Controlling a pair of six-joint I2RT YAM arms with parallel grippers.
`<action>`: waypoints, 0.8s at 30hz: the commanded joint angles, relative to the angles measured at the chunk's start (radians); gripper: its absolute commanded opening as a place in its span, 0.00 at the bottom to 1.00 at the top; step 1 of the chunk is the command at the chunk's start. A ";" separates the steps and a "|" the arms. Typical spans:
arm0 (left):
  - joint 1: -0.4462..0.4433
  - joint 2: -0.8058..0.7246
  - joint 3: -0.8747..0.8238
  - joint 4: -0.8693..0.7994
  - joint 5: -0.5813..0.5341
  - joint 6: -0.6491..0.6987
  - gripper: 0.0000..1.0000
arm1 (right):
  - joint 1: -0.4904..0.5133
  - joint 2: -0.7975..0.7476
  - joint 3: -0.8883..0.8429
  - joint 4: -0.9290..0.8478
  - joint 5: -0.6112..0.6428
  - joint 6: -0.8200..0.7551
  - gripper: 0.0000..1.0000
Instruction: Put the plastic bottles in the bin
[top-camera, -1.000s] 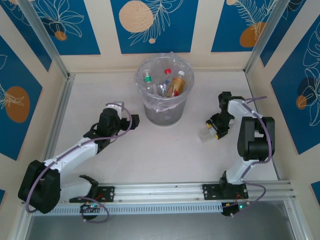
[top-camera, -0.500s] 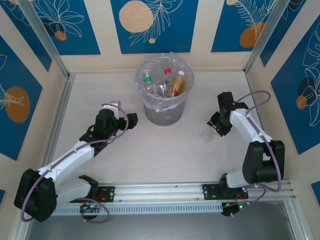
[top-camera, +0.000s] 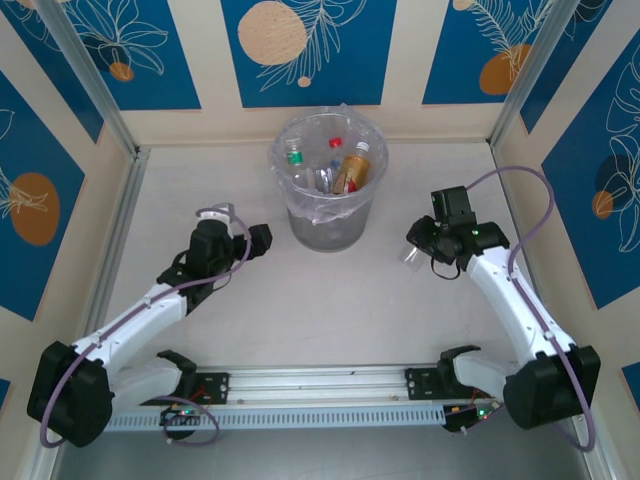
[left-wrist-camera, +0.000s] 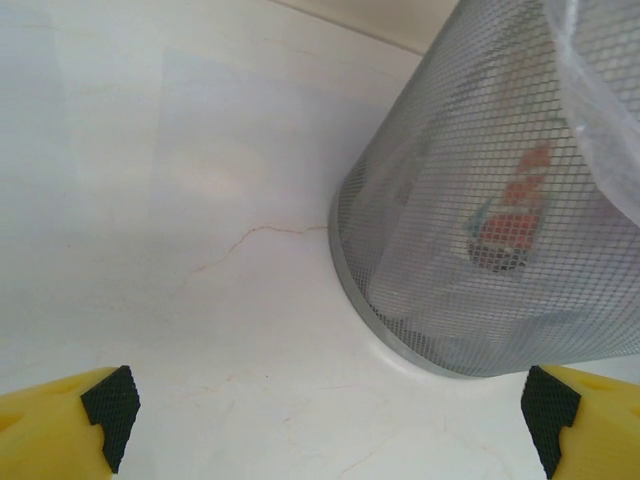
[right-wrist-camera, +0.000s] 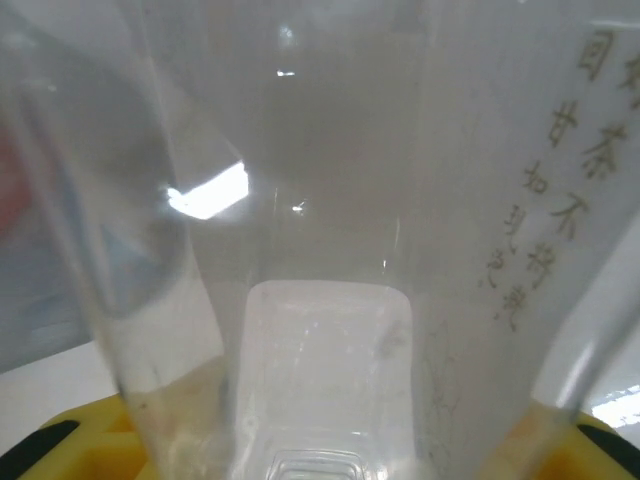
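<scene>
I have both right fingers around the clear bottle's sides (top-camera: 412, 258) and the bin's opening (top-camera: 328, 162) is free, so I should keep moving it up over the bin and let go there.
The bin (top-camera: 328, 222), grey mesh lined with a clear bag, stands at the back centre of the table and holds several plastic bottles (top-camera: 348, 166). My right gripper (top-camera: 424, 246) is to its right, shut on a clear plastic bottle (top-camera: 409, 258). That bottle (right-wrist-camera: 320, 250) fills the right wrist view between the yellow fingers (right-wrist-camera: 590, 445) of the right gripper (right-wrist-camera: 320, 445), with printed writing on its side. My left gripper (top-camera: 240, 228) stands open just left of the bin. In the left wrist view the left gripper (left-wrist-camera: 328, 408) has bare table between its jaws, the bin (left-wrist-camera: 470, 150) ahead and a red-labelled bottle (left-wrist-camera: 505, 225) showing through the mesh.
Blue-and-cream patterned walls (top-camera: 310, 50) enclose the white table (top-camera: 330, 310) on three sides, with metal posts in the back corners. A metal rail (top-camera: 330, 385) carrying both arm bases runs along the near edge.
The right arm has stretched out and its gripper has closed on the clear bottle, carrying it slightly left and toward the bin. The left arm has drawn back a little, still open.
</scene>
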 joint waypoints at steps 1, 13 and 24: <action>0.024 -0.013 0.012 -0.044 -0.040 -0.075 0.99 | 0.060 -0.039 0.105 0.066 0.040 -0.072 0.36; 0.069 0.020 0.019 -0.070 -0.026 -0.181 0.99 | 0.261 0.051 0.356 0.383 0.060 -0.196 0.36; 0.101 -0.004 0.030 -0.116 0.014 -0.182 0.99 | 0.289 0.328 0.570 0.524 -0.065 -0.247 0.37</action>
